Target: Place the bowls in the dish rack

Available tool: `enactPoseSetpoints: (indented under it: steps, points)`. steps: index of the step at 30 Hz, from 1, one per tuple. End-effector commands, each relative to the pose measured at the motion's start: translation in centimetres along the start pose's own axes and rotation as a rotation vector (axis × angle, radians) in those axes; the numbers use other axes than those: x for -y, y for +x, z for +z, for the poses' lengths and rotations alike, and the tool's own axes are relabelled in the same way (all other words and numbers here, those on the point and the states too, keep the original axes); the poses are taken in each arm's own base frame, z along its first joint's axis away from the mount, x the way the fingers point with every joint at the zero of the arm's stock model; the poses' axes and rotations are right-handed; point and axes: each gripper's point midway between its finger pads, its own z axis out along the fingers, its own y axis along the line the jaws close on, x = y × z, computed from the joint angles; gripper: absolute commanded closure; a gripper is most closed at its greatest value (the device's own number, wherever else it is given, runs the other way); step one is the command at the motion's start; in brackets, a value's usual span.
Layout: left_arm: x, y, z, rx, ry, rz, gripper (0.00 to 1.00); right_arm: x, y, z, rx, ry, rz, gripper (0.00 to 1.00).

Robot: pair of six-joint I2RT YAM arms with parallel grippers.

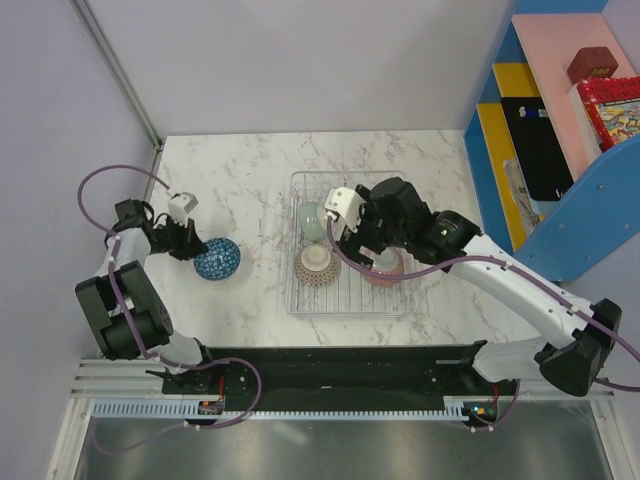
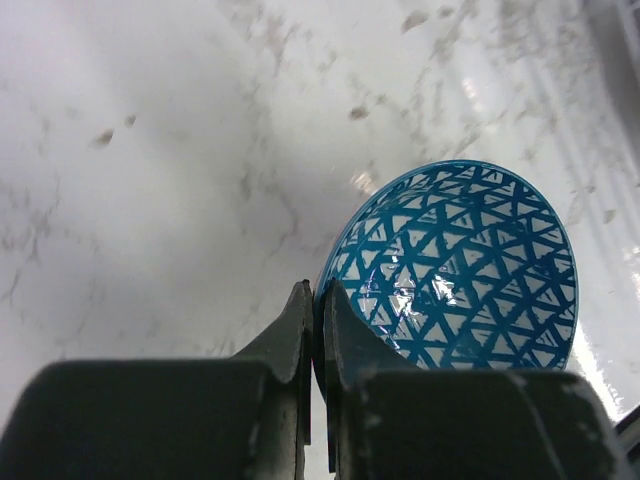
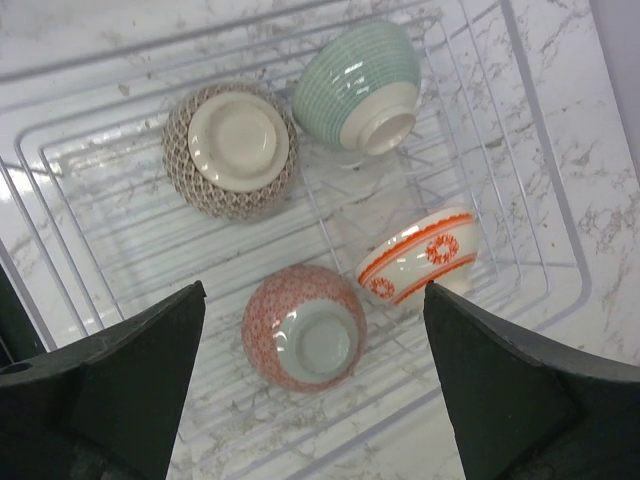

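My left gripper has the blue bowl [image 1: 217,258] by its rim, away from the dish rack, so my right gripper should take the bowl at the rack's edge.
A blue triangle-patterned bowl [image 1: 217,258] [image 2: 460,265] is held tilted above the marble table, left of the dish rack [image 1: 300,300]. My left gripper [image 1: 190,245] [image 2: 316,288] is shut on its near rim, one finger inside and one outside. The wire dish rack [image 3: 550,165] holds several bowls: a pale green one [image 3: 358,85] [image 1: 312,218], a grey-brown patterned one [image 3: 230,150] [image 1: 317,263], a red-pink patterned one [image 3: 300,328] [image 1: 385,268] upside down, and an orange-and-white one [image 3: 420,255] on its side. My right gripper [image 1: 355,235] [image 3: 315,287] hangs open above the rack, holding nothing.
A blue shelf unit [image 1: 560,150] with boxes and books stands at the table's right edge. Grey walls close off the left and back. Bare marble table [image 1: 230,170] lies between the blue bowl and the back wall.
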Motion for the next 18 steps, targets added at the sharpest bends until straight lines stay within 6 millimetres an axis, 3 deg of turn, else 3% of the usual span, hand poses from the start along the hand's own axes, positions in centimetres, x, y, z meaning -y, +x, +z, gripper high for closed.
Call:
enactPoseSetpoints:
  steps: [1, 5, 9, 13, 15, 18]
  points:
    - [5.2, -9.1, -1.4, 0.201, 0.161, 0.102, 0.98, 2.1, -7.3, -0.2, 0.244, 0.025, 0.171, 0.03]
    - [10.3, -15.1, -2.0, 0.306, 0.335, 0.229, 0.98, 2.6, -9.3, 1.2, 0.328, -0.072, 0.341, 0.03]
    - [15.5, -18.8, -2.7, 0.379, 0.544, 0.306, 0.98, 1.6, -10.2, 2.9, 0.369, -0.278, 0.537, 0.03]
    - [20.9, -19.6, -2.4, 0.393, 0.708, 0.422, 0.98, 0.6, -9.3, 5.5, 0.334, -0.433, 0.663, 0.03]
    - [23.5, -19.3, -1.9, 0.387, 0.773, 0.478, 0.98, 0.1, -9.1, 5.7, 0.346, -0.508, 0.711, 0.02]
    - [25.2, -18.5, -0.7, 0.344, 0.789, 0.503, 0.98, -0.4, -9.3, 4.9, 0.395, -0.633, 0.790, 0.02]
